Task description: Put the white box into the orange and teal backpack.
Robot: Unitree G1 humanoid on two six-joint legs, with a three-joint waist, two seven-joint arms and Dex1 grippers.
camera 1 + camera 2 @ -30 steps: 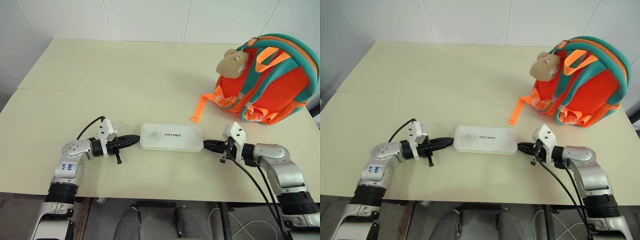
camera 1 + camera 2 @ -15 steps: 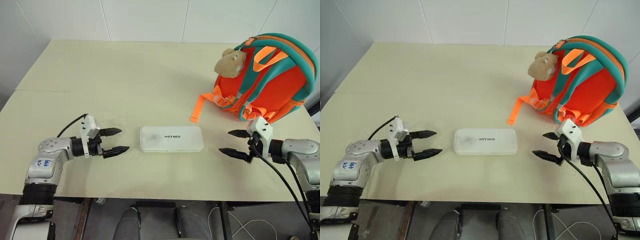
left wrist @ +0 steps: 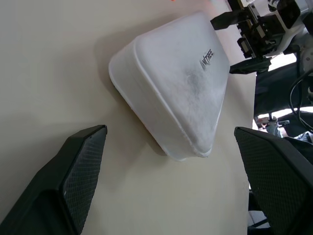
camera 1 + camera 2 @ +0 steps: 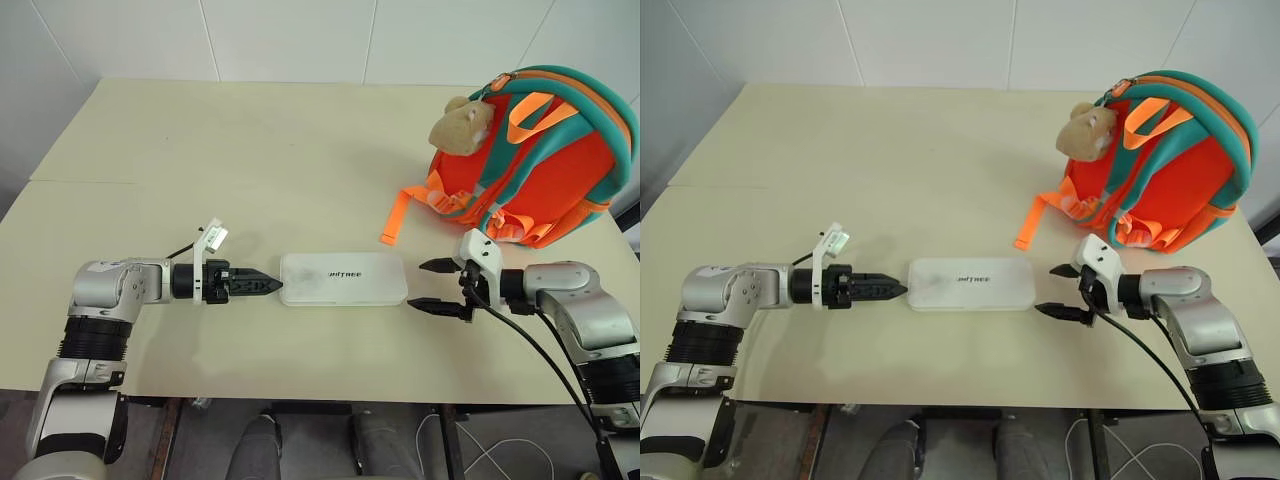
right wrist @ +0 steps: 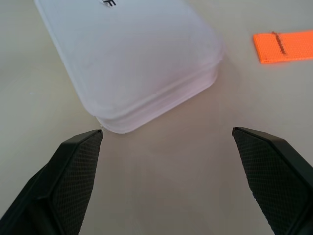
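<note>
My left gripper is far from the backpack (image 4: 540, 165), so it should clamp the white box's end (image 4: 293, 279) while my right gripper pulls the backpack closer.
The white box (image 4: 343, 277) lies flat on the table near the front edge, its lettering up. My left gripper (image 4: 262, 285) is level with the box's left end, just short of it. It is open: in the left wrist view its fingers (image 3: 73, 181) stand wide apart with the box (image 3: 176, 93) ahead of them. My right gripper (image 4: 421, 285) is open a little off the box's right end, with the box (image 5: 132, 63) ahead of its fingers (image 5: 274, 176). The orange and teal backpack (image 4: 540, 160) stands upright at the far right, a tan plush animal (image 4: 462, 125) on it.
An orange strap (image 4: 395, 220) trails from the backpack onto the cream table (image 4: 250, 140), ending behind the box's right end. The table's front edge runs close below both arms. A white wall stands behind the table.
Both grippers, shut at the box's ends a second ago, drew apart and opened, then came back in towards the ends. The left wrist has rolled so its fingers stack one above the other.
</note>
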